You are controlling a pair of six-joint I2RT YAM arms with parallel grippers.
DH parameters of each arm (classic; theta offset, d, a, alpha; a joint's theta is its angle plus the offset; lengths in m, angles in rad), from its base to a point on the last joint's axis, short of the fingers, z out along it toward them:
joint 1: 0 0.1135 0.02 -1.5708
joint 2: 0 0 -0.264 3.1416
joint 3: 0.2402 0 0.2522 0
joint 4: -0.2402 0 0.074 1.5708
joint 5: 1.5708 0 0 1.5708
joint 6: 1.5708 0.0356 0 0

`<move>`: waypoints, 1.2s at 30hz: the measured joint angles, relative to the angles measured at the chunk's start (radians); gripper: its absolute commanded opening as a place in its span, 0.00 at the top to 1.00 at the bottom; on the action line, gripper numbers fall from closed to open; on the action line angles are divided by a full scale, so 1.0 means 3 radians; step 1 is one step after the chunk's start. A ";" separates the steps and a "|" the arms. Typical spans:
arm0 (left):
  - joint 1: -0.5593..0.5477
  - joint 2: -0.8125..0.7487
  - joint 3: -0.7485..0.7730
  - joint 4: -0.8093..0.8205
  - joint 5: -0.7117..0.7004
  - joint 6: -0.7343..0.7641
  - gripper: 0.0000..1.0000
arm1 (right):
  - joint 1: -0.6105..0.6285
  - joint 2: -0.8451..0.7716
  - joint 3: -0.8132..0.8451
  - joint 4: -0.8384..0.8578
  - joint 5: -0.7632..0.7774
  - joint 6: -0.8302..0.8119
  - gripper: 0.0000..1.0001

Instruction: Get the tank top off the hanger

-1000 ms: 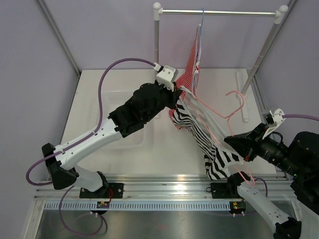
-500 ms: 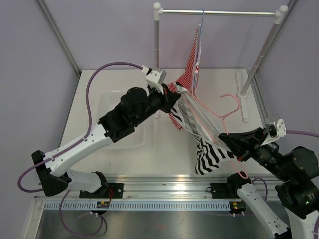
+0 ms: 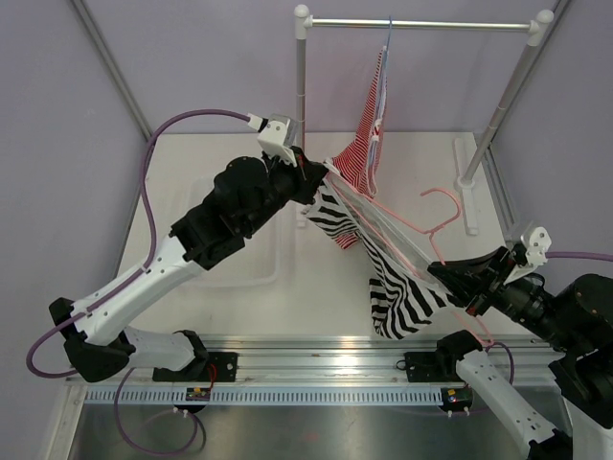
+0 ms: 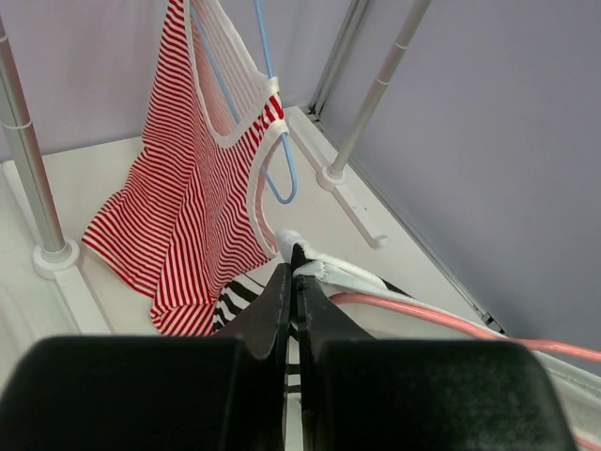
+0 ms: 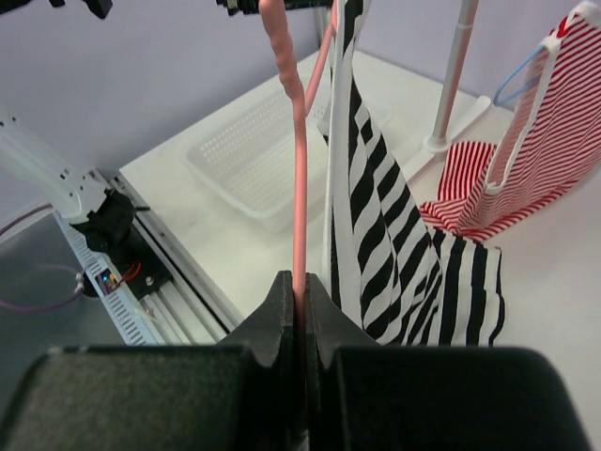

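The tank top stretches taut from my left gripper along the pink hanger. My right gripper therefore needs to swing the hanger upward and out of the tank top.
The black-and-white striped tank top hangs stretched between my two grippers, still threaded on the pink hanger. My left gripper is shut on the top's white strap trim, held high near the rack post. My right gripper is shut on the hanger's pink wire low on the right. In the right wrist view the tank top drapes just right of the wire. In the left wrist view the pink wire runs off to the right beside the strap.
A thin red-and-white striped garment hangs on a blue hanger from the rack rod, right behind my left gripper. A clear plastic basket sits on the table under the left arm. Rack posts stand at the back.
My left gripper has moved back and left with the strap, drawing the tank top out along the hanger. My right gripper has kept hold of the hanger and shifted slightly.
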 measured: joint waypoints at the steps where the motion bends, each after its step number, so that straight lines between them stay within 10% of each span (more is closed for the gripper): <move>1: 0.0003 0.0004 0.0003 -0.0023 0.0010 0.0006 1.00 | 0.0000 0.0031 0.0028 -0.0045 -0.0020 -0.0031 1.00; 12: 0.0037 -0.0020 -0.0235 0.0052 0.0310 -0.0102 1.00 | 0.0001 -0.0521 -0.0429 0.0482 0.0148 0.0089 1.00; 21: 0.0148 -0.0062 -0.0388 0.0221 0.0963 -0.0181 1.00 | 0.0001 -0.0930 -0.1400 0.2155 0.0239 0.0604 1.00; 28: 0.0123 -0.0039 -0.0463 0.0300 0.1746 -0.0209 1.00 | 0.0003 -0.0432 -0.2050 0.3727 0.0281 0.0963 1.00; 36: 0.0079 0.0009 -0.0621 0.0041 0.1517 -0.0135 1.00 | 0.0008 0.0343 -0.2126 0.5136 0.0832 0.1256 1.00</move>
